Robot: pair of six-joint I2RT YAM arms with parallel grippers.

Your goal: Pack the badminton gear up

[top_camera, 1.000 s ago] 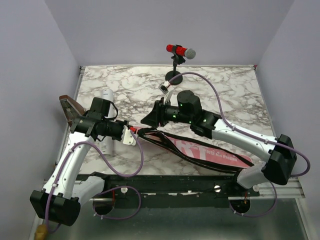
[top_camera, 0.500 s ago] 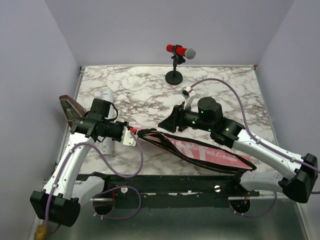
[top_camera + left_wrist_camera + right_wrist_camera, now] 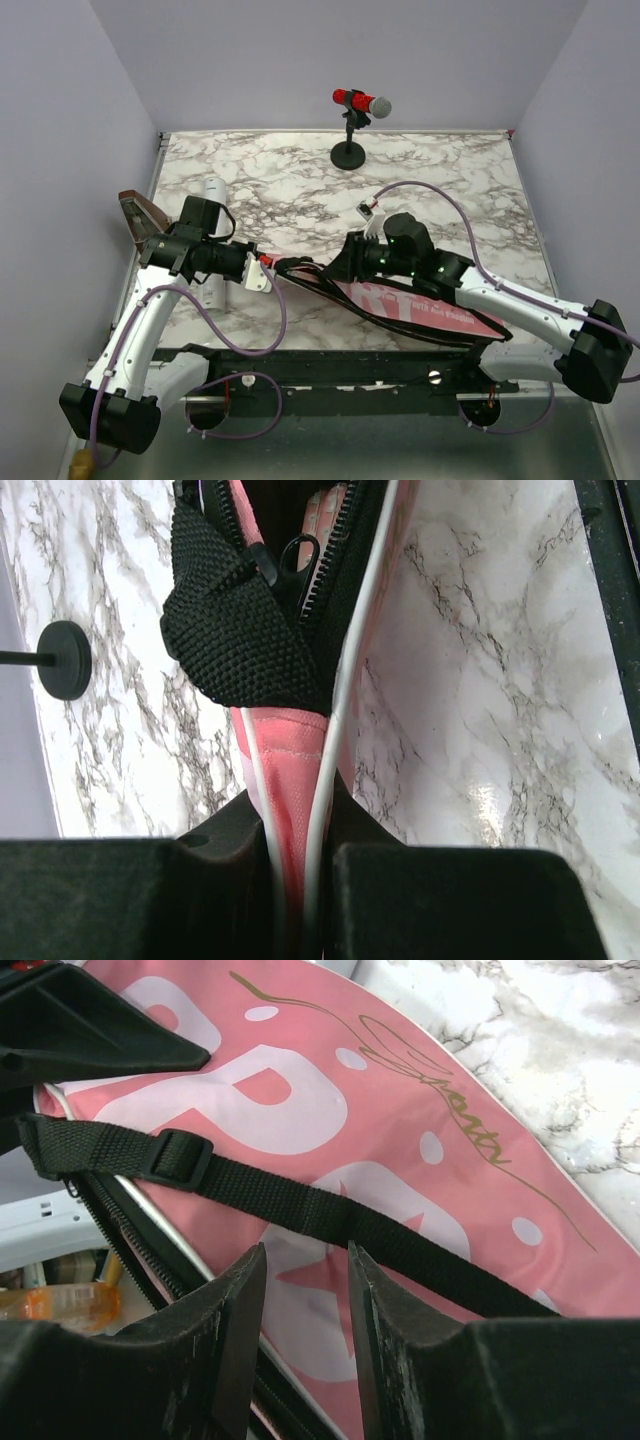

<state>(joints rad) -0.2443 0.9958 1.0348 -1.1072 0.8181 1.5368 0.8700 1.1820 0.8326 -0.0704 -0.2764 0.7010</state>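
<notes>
The black strap's loop hangs over the zip pull (image 3: 294,568) beside my left gripper. Next, my right gripper pushes against the strap (image 3: 125,1152) near its buckle with open fingers and moves it aside first.
The long pink bag (image 3: 420,305) lies slantwise across the near half of the marble table, its black strap (image 3: 330,290) looped along it. My left gripper (image 3: 262,272) is shut on the bag's narrow left end (image 3: 290,760), pinching pink cloth and white piping; the gripper (image 3: 300,815) looks up the open zip (image 3: 300,565). My right gripper (image 3: 345,262) hovers over the bag's lettered side (image 3: 400,1090). This gripper (image 3: 305,1255) is open, with the strap (image 3: 300,1205) crossing just beyond its tips. The white tube (image 3: 213,192) lies at the left, partly under my left arm.
A red microphone (image 3: 360,102) on a black stand (image 3: 348,155) sits at the back middle. A brown wedge-shaped box (image 3: 140,212) rests at the left edge beside the tube. Grey walls close in the table on three sides.
My right gripper drew back to the right from the bag's left end, then came down over the bag's lettered side. My left gripper has kept its hold.
</notes>
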